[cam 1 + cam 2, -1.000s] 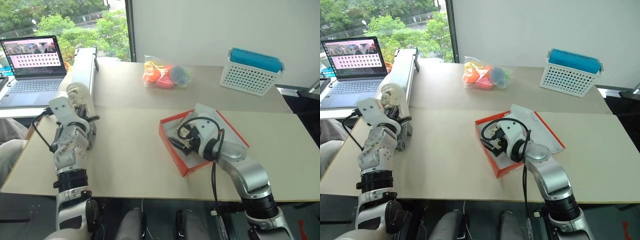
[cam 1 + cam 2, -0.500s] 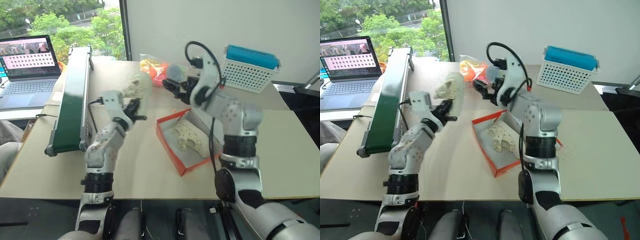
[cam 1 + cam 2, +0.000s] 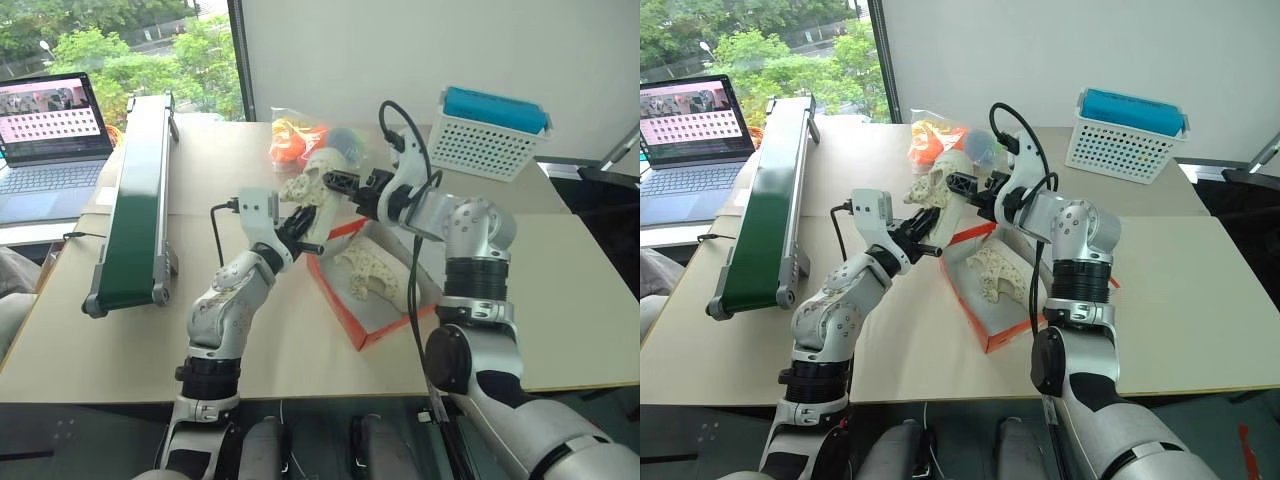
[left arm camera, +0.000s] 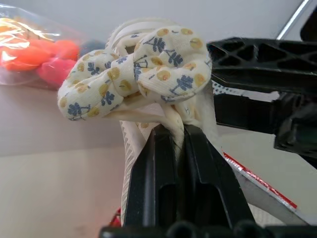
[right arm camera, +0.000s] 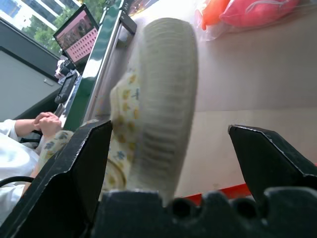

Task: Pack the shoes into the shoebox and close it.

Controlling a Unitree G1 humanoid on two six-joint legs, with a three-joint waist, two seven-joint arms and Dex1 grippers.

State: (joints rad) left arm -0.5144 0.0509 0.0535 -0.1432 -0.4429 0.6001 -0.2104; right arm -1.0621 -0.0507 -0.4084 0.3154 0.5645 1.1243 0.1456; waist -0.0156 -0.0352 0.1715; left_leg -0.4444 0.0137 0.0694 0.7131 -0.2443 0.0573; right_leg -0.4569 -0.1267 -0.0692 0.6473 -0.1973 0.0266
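My left gripper is holding the cream shoe upright by its strap (image 4: 173, 120). Next, my right gripper takes hold of the sole (image 5: 166, 106) of the shoe before my left gripper opens and moves back.
One cream shoe (image 3: 312, 177) with a floral bow (image 4: 138, 69) hangs in the air above the far left corner of the red shoebox (image 3: 335, 300). My left gripper (image 3: 306, 224) is shut on its edge from below. My right gripper (image 3: 340, 188) stands open, level with this shoe, one finger (image 5: 74, 168) on each side of its sole (image 5: 166, 94), not touching it. The other shoe (image 3: 375, 272) lies inside the shoebox on white paper. The box is open.
A green conveyor (image 3: 135, 190) runs along the table's left side, with a laptop (image 3: 50, 130) beyond it. A clear bag of orange toys (image 3: 295, 140) and a white basket (image 3: 490, 135) sit at the back. A person's hands (image 5: 44, 121) show past the conveyor.
My left gripper carried the shoe from the conveyor rightward to above the box. My right gripper rose out of the box, rolled, and now flanks that shoe. The camera also shifted.
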